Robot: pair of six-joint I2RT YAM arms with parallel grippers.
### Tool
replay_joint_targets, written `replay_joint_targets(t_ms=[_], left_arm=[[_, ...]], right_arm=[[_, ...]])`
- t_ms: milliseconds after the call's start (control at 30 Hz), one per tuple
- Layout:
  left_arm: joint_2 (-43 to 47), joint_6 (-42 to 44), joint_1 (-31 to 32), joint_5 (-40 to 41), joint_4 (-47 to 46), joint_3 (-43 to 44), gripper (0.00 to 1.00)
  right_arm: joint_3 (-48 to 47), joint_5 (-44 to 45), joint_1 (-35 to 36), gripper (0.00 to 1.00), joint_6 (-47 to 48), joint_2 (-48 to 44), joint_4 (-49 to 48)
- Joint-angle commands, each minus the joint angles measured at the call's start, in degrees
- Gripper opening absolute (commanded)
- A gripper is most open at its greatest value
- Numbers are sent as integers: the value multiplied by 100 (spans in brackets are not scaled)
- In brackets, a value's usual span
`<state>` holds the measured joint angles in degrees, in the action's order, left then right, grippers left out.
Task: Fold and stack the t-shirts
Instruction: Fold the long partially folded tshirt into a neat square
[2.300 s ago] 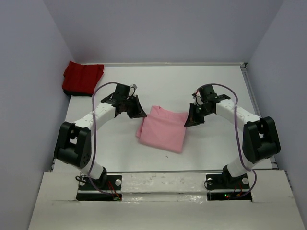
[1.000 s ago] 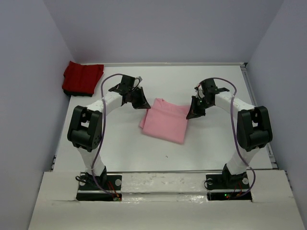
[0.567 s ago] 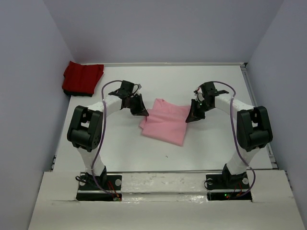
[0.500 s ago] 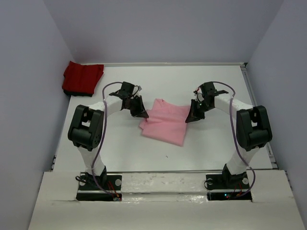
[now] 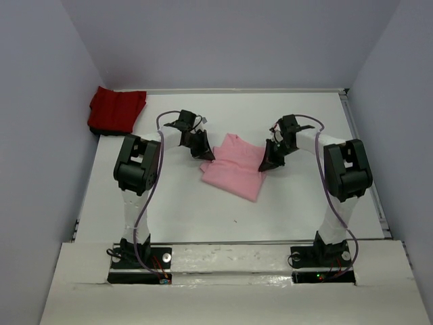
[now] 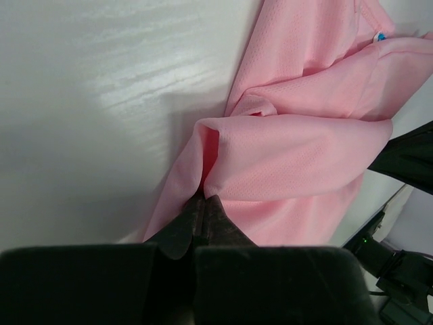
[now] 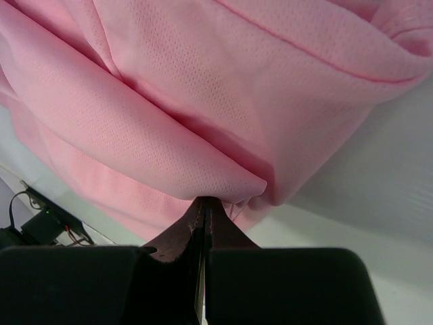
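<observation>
The light pink t-shirt's near hem (image 5: 230,190) is at a slant to the arm bases, so my left gripper should pull the pinched edge (image 5: 212,162) closer to square up the shirt before folding it.
The light pink t-shirt (image 5: 233,166) lies folded near the middle of the white table. My left gripper (image 5: 207,157) is shut on its left edge; in the left wrist view the fingertips (image 6: 201,203) pinch a fold of pink cloth (image 6: 298,156). My right gripper (image 5: 263,166) is shut on its right edge; in the right wrist view the closed tips (image 7: 206,203) pinch a fold of the pink cloth (image 7: 203,101). The deep red t-shirt (image 5: 116,110) lies folded at the far left corner, away from both grippers.
Grey walls close in the table (image 5: 304,196) on the left, back and right. The arm bases stand at the near edge. A small dark speck (image 5: 235,220) lies on the table in front of the pink shirt.
Both grippers have moved toward each other and slightly farther back, holding the pink shirt's sides. The shirt has become narrower and bunched, and both arms' elbows have swung up.
</observation>
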<state>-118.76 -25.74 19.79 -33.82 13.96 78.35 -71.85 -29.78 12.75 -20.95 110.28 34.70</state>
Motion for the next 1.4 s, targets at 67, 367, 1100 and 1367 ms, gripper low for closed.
replay_joint_targets(t_ms=[67,367,1100,1367], left_arm=[[-104,209,77,-10,239,348,0],[300,280,121,280,643,-29,0],[1540,-142,139,1115,1004,-1331,0],[1487,-177,139,1071,1013,-1102,0]], right_arm=[[-224,69,-27,0,12,143,-235],[-908,236,-27,0,144,828,-130],[-1877,174,25,0,425,1523,529],[-1314,25,25,0,381,926,582]])
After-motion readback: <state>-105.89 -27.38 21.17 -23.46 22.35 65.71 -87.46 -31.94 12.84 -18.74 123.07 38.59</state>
